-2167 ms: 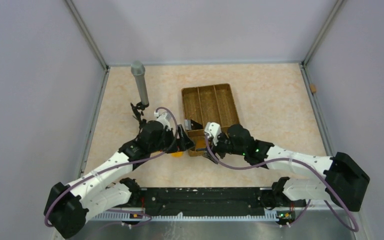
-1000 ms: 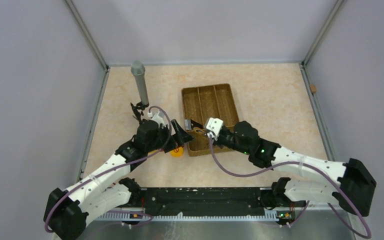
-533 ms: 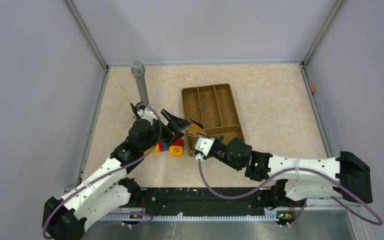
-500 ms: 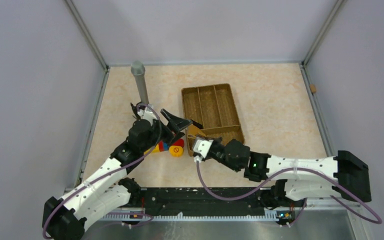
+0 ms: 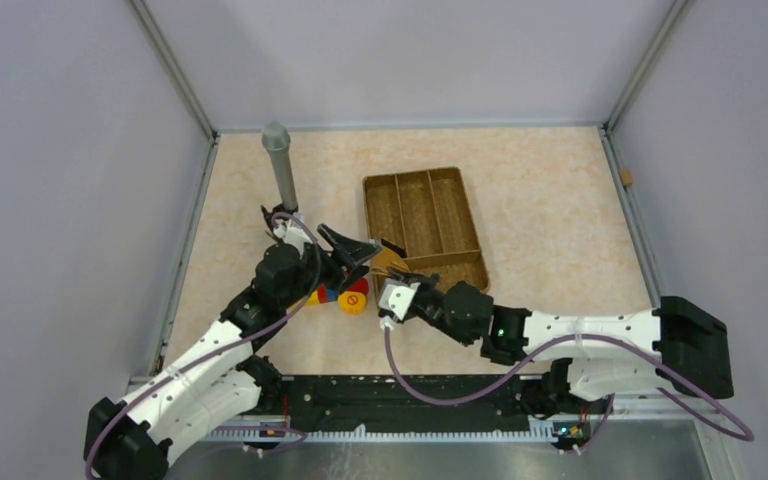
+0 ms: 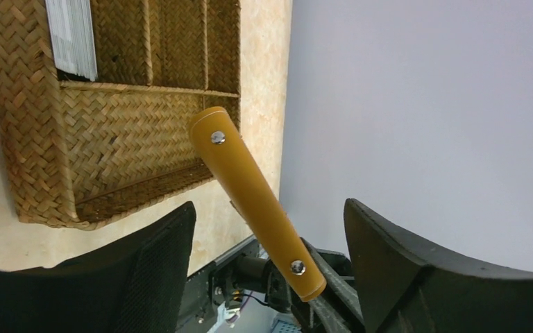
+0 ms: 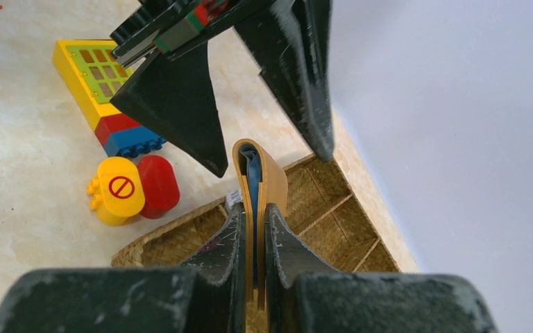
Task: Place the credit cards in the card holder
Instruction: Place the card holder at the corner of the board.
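The folded card holder is held shut by my right gripper, so my left gripper should take its loose end to free my right gripper to pull the snap tab.
My right gripper is shut on the card holder, a folded tan wallet with a blue inside, and holds it upright above the near end of the woven tray. The card holder shows two snap studs in the left wrist view. My left gripper is open, one finger on each side of the holder's free end and neither touching it. A pale stack of what look like the credit cards lies in a tray compartment.
Toy blocks lie left of the tray: a yellow-green-red-blue brick, a yellow piece and a red piece. A grey cylinder stands at the back left. Enclosure walls surround the table.
My right gripper has closed on the card holder and lifted it up, still over the tray's near end. My left gripper has swung over to straddle it, its jaws narrowing a little.
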